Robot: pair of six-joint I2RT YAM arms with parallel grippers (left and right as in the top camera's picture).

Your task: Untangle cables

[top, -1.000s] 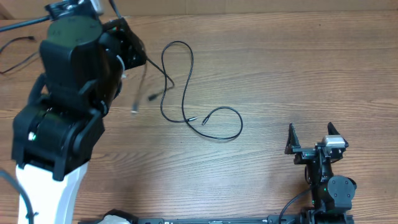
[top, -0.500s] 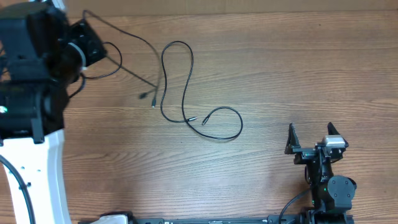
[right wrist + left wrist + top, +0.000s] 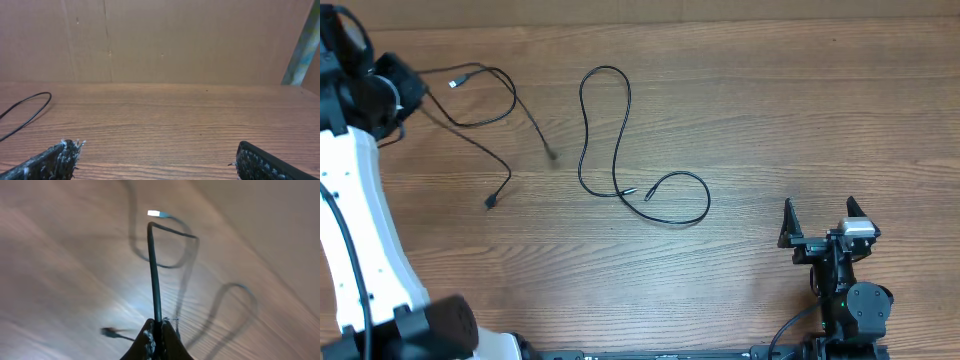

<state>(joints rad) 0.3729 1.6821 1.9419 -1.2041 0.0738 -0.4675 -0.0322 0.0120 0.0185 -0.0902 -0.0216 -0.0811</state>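
My left gripper keeps going toward the table's side edge and lets go of the cable there, since the held cable is clear of the long loop at the table's middle (image 3: pixel 584 130).
My left gripper (image 3: pixel 408 88) is at the far left of the table, shut on a thin black cable (image 3: pixel 154 270). That cable rises from the jaws, bends over and hangs back down. Its slack loops over the wood and ends in a dark plug (image 3: pixel 491 202). A second cable (image 3: pixel 707 203) lies apart in a long loop at the table's middle. My right gripper (image 3: pixel 820 222) rests open at the front right; the right gripper (image 3: pixel 160 165) has nothing between its fingers.
The white left arm (image 3: pixel 360 230) stretches along the left edge. The right arm's base (image 3: pixel 850 310) sits at the front right. In the right wrist view a cable curve (image 3: pixel 27 111) lies far left, with a brown wall behind the wooden table (image 3: pixel 165 115).
My left arm has swung left and back, dragging the held cable away from the middle cable. Its plugs have slid left. The right arm has not moved.
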